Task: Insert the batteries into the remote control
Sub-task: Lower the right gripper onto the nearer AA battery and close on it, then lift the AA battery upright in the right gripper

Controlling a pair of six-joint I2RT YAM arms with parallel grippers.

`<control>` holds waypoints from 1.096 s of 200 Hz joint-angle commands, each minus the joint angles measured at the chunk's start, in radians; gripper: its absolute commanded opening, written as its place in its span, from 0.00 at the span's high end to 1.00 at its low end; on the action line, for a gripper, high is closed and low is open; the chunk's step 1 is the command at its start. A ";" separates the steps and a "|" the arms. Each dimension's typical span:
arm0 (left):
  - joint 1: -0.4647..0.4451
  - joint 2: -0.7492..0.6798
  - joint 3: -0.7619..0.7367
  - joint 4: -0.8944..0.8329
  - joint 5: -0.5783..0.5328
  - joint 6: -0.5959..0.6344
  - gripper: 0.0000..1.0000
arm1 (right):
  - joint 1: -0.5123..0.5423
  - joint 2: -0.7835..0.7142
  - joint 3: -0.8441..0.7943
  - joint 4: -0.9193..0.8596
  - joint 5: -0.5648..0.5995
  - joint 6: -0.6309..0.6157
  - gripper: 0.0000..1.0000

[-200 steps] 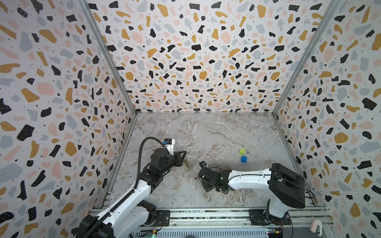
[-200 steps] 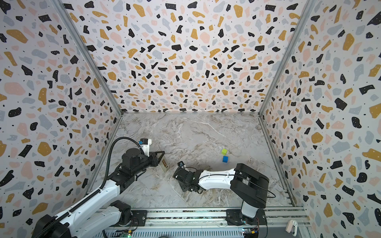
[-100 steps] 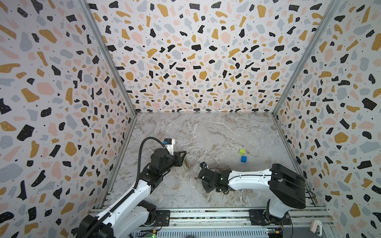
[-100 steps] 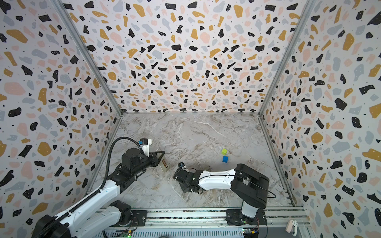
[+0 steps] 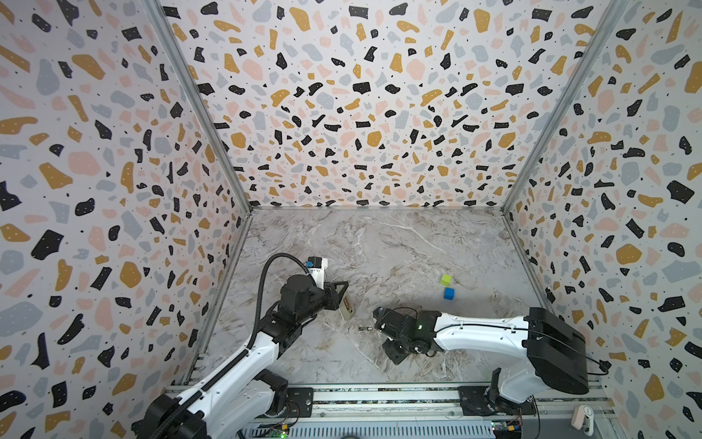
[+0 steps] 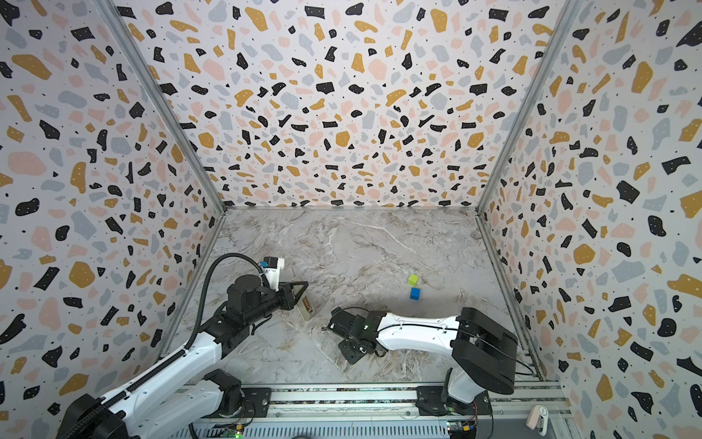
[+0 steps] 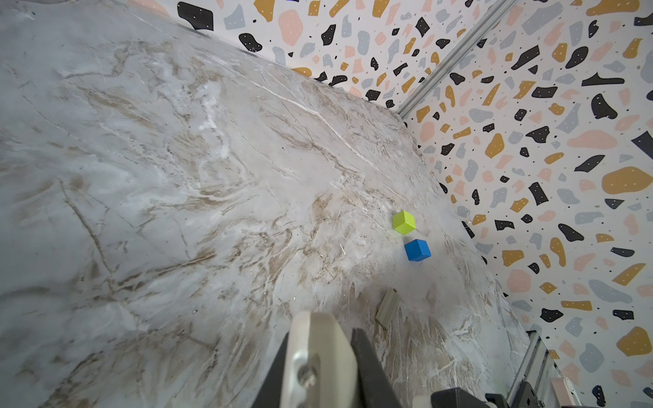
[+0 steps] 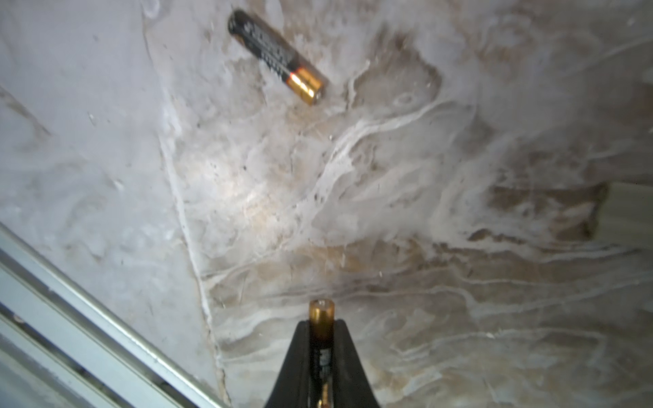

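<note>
My right gripper is pointing the battery's gold end (image 8: 322, 311) down at the floor. So I should raise the battery and turn it toward the remote control's open bay (image 5: 347, 305).
My left gripper (image 5: 343, 300) is shut on the remote control (image 5: 346, 307), a slim white bar held tilted above the marble floor at the left. In the left wrist view its pale end (image 7: 325, 339) shows between the dark fingers (image 7: 364, 353). My right gripper (image 5: 376, 323) lies low near the floor's middle, pointing left. It is shut on one of the batteries (image 8: 321, 311), whose gold end sticks out past the fingertips. The other battery (image 8: 275, 56) lies loose on the floor just ahead of it and appears in a top view as a small dark cylinder (image 5: 365, 328).
A green cube (image 5: 446, 279) and a blue cube (image 5: 449, 293) sit close together toward the right. A small beige flat piece (image 7: 387, 307) lies on the floor near them. Patterned walls enclose three sides, and a metal rail (image 5: 380, 395) runs along the front.
The right gripper's jaws have closed onto the battery. The right arm has shifted to the right and slightly up, and the left gripper keeps its hold on the remote control.
</note>
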 commanded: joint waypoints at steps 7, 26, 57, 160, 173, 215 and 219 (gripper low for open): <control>-0.010 -0.001 0.000 0.055 0.007 0.016 1.00 | -0.012 -0.020 -0.046 -0.062 -0.068 -0.025 0.99; -0.016 0.000 0.000 0.052 0.005 0.016 1.00 | -0.017 -0.015 -0.061 -0.059 -0.074 -0.028 0.98; -0.018 0.006 0.000 0.052 0.000 0.019 1.00 | -0.026 -0.010 -0.091 -0.056 -0.067 -0.037 0.96; -0.026 0.010 0.004 0.042 -0.013 0.028 1.00 | -0.053 0.026 -0.052 -0.079 -0.067 -0.077 0.76; -0.027 0.011 0.005 0.040 -0.016 0.032 1.00 | -0.058 0.029 -0.055 -0.079 -0.067 -0.078 0.76; -0.033 0.010 0.005 0.033 -0.026 0.036 1.00 | -0.072 0.036 -0.051 -0.082 -0.068 -0.091 0.77; -0.034 0.009 0.005 0.033 -0.027 0.036 1.00 | -0.072 0.039 -0.050 -0.081 -0.068 -0.094 0.77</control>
